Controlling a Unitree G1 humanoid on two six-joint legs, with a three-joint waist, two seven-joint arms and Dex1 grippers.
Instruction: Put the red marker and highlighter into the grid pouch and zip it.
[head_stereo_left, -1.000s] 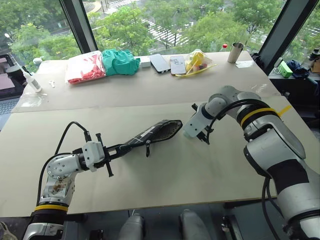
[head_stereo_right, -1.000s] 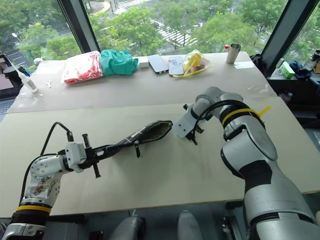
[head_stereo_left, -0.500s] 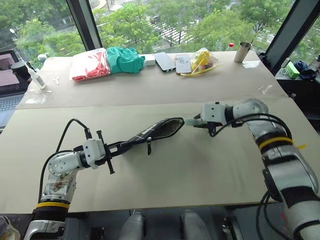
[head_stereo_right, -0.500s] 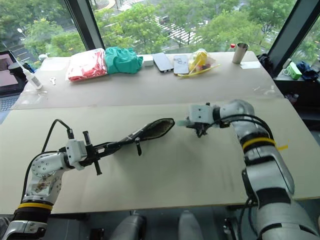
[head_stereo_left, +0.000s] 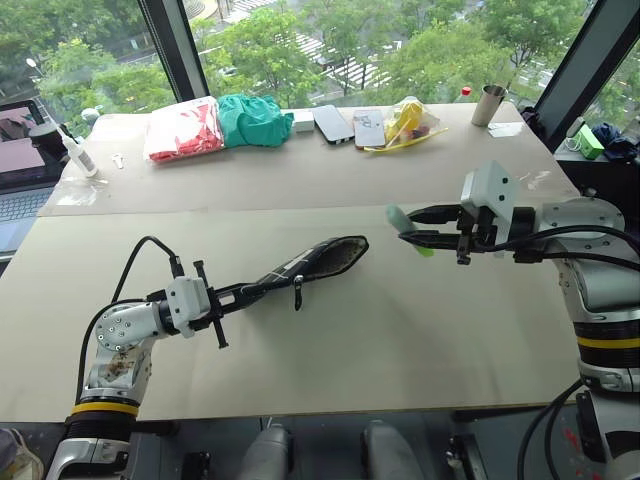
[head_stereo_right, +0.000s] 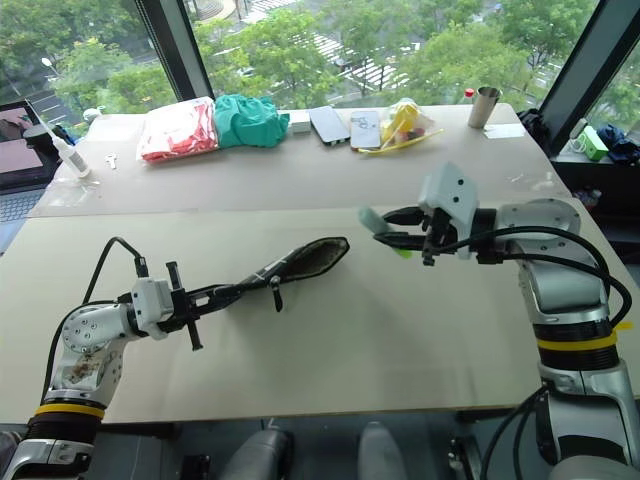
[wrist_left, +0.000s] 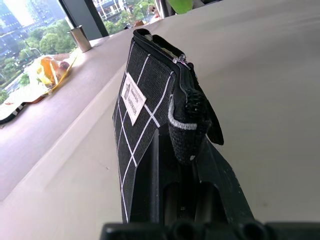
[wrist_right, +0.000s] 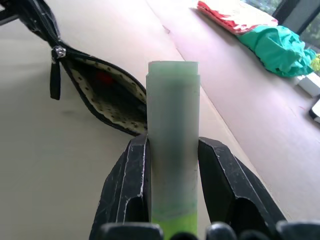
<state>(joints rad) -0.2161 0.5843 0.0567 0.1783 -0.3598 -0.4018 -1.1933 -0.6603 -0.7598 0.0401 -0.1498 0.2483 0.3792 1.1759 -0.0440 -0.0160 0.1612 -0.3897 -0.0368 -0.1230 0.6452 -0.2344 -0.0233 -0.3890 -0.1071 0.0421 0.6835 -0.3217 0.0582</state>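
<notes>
The robot's right gripper has the highlighter crosswise (head_stereo_left: 398, 220) to the grid pouch's opening (head_stereo_left: 338, 257), so the robot should turn the highlighter and guide its green end in first.
The grid pouch (head_stereo_left: 312, 262) lies raised off the table, black with white lines, its open mouth toward the right. My left gripper (head_stereo_left: 243, 292) is shut on its near end; the left wrist view shows the pouch (wrist_left: 145, 100) clamped between the fingers. My right gripper (head_stereo_left: 413, 225) hovers to the right of the mouth, shut on the pale green highlighter (head_stereo_left: 403, 222). In the right wrist view the highlighter (wrist_right: 172, 125) points past the open pouch (wrist_right: 107, 95). A red spot (wrist_right: 104, 77) inside the dotted lining looks like the red marker's cap.
Along the table's far edge lie a red and white bag (head_stereo_left: 182, 130), a green cloth (head_stereo_left: 250, 118), flat devices (head_stereo_left: 333, 124), a yellow bag (head_stereo_left: 405, 120) and a metal cup (head_stereo_left: 484, 104). A white bottle (head_stereo_left: 75, 150) stands at the far left.
My right gripper has risen from the table with the highlighter, drawn back to the right of the pouch's mouth and rolled level. The left gripper and pouch have stayed put.
</notes>
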